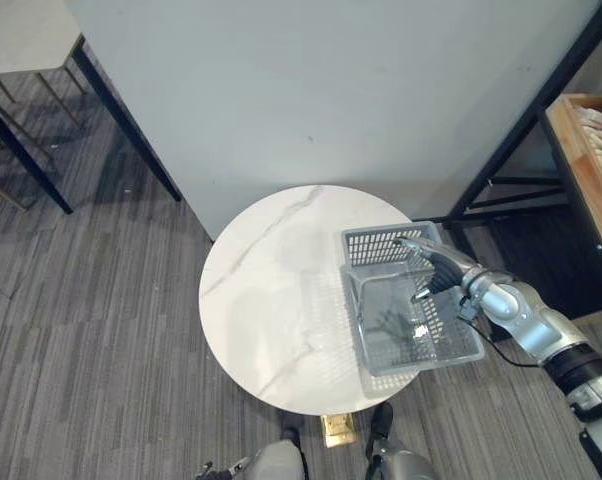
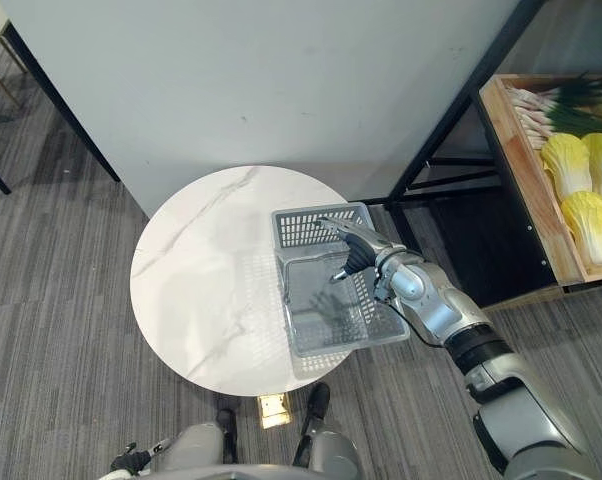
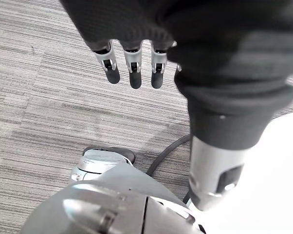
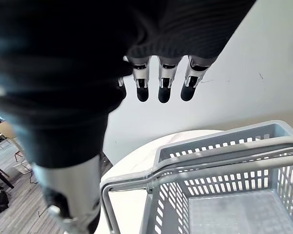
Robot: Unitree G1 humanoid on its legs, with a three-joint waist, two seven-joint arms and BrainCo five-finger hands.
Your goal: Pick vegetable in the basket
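Observation:
My gripper will have the basket (image 1: pixel 406 312) hanging upright under the handles (image 4: pixel 219 161) when it carries the basket, because the handles run close together across the basket's opening.
A grey plastic basket (image 2: pixel 284 290) stands on the right edge of the round white marble table (image 2: pixel 201 280), its handles raised and nothing inside. My right hand (image 2: pixel 359 250) hovers over the basket's far end, open, with straight fingers (image 4: pixel 163 83) above the rim (image 4: pixel 210 161) and nothing in them. Pale yellow napa cabbages (image 2: pixel 571 170) and green onions (image 2: pixel 571 110) lie in a wooden crate (image 2: pixel 511 170) to the right, well away from that hand. My left hand (image 3: pixel 132 63) hangs open over the carpet, low beside me.
A white partition (image 1: pixel 331 90) rises right behind the table. Black metal shelf legs (image 2: pixel 431 160) stand between the table and the crate. Another table with dark legs (image 1: pixel 21 40) is at the far left. Grey carpet surrounds the table.

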